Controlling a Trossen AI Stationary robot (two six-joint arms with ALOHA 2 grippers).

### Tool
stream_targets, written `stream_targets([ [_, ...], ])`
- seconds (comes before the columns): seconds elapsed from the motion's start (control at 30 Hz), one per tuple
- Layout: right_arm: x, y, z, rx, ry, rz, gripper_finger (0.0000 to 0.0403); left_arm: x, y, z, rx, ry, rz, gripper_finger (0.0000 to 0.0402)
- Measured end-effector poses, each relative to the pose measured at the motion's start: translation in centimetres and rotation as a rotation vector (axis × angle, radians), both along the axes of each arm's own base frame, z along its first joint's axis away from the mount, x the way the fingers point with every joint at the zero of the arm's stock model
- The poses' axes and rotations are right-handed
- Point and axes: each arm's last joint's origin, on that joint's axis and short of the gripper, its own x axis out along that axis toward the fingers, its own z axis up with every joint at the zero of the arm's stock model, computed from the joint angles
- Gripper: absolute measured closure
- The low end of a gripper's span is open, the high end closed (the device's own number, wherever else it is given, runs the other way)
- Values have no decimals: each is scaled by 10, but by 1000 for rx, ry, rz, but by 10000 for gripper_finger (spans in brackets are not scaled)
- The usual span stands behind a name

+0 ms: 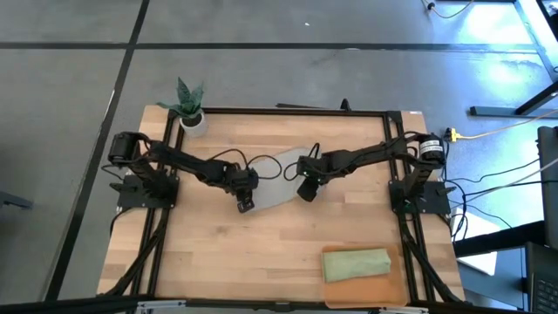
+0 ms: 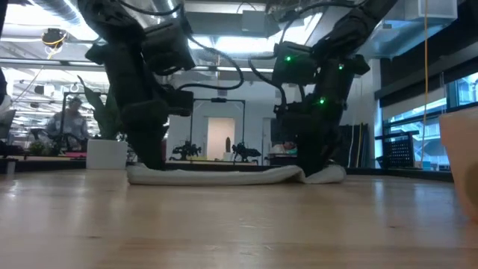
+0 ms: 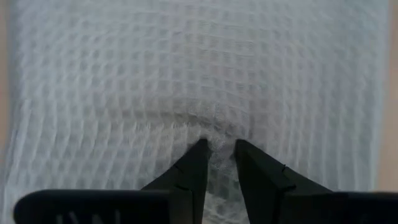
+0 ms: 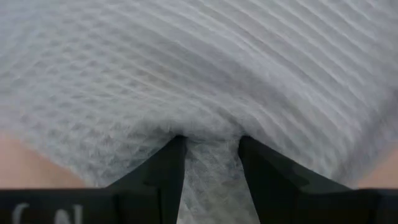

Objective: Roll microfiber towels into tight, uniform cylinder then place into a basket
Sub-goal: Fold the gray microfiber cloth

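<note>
I should free the bunched fold from my right gripper, straighten the light grey towel and take its near edge before I roll it, because the towel is lying at a slant.
The light grey towel lies spread on the middle of the table, flat in the low view. My left gripper is down on its near left part, shut on the cloth. At the towel's near right part my right gripper is also shut on the cloth. The sage green towel lies rolled in the orange-brown basket at the near right. My left gripper pinches a small ridge of the grey towel between its two fingertips, coming steeply from above. The cloth around it lies on the table; one layer or several, I cannot tell. My right gripper has a bunched fold of the grey towel between its two fingers, which slant down from above. That end of the towel is humped up slightly and rests on the table.
A small white plant pot stands at the far left corner. Bare wood lies between the towel and the table's near edge, left of the basket. Cables run off the table's right side.
</note>
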Motion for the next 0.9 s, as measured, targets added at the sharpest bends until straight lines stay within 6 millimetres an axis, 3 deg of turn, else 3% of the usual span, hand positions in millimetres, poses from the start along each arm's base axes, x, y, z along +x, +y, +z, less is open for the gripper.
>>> stream_targets([
  [0.3, 1, -31, 2, -120, -14, -26, 242, 8, -26, 3, -53, -96, -45, 320],
  [0.47, 14, -36, 26, -33, -29, 14, 242, 10, -22, 26, -25, -89, -25, 320],
  [0.57, 22, -34, 47, 4, -31, 40, 242, 6, -13, 47, 46, -91, 15, 320],
  [0.67, 28, -26, 54, 36, -51, 71, 242, -2, -3, 49, 83, -36, 35, 320],
  [0.9, 18, -6, 33, 99, 9, 104, 242, -21, 7, 26, 92, 94, 96, 320],
])
